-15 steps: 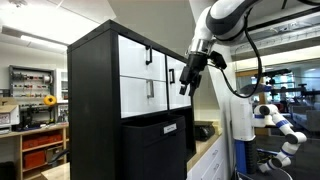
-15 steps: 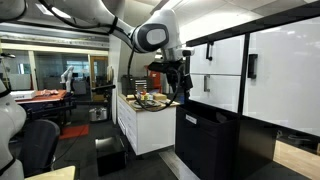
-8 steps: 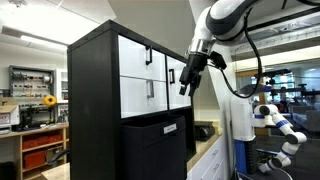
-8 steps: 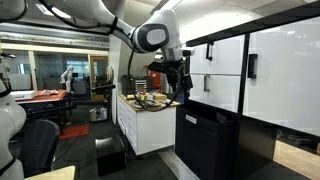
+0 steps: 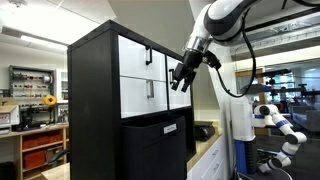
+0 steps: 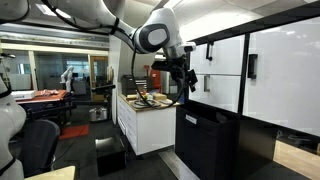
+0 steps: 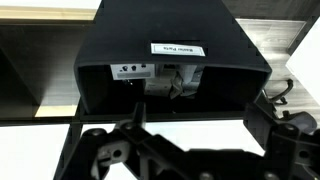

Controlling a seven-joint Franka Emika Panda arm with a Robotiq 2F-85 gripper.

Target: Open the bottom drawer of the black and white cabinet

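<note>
My gripper is about to pull the bottom drawer (image 5: 138, 98), which will slide straight out alone because a seam (image 5: 138, 78) separates the lower white front from the upper one.
The black and white cabinet (image 5: 95, 100) stands tall in both exterior views, also (image 6: 290, 120). Its bottom drawer (image 5: 138, 98) is the lower white front with a small grey handle (image 5: 152, 89). It looks closed and also shows in an exterior view (image 6: 222, 92). My gripper (image 5: 180, 78) hangs tilted in front of the white fronts at about handle height, close to them, also (image 6: 188, 78). In the wrist view the gripper (image 7: 190, 160) looks down past a white front's edge (image 7: 160, 118) onto the black labelled panel (image 7: 177, 48). Its jaws stand apart and hold nothing.
Below the white fronts the black lower section with a white label (image 5: 170, 127) juts out. A white counter with objects (image 6: 150, 105) stands beside the cabinet. A white robot (image 5: 275, 125) arm and workbenches (image 5: 30, 120) stand in the background.
The gripper has moved up a little and closer to the cabinet's white fronts, and has tilted. The drawer has not moved.
</note>
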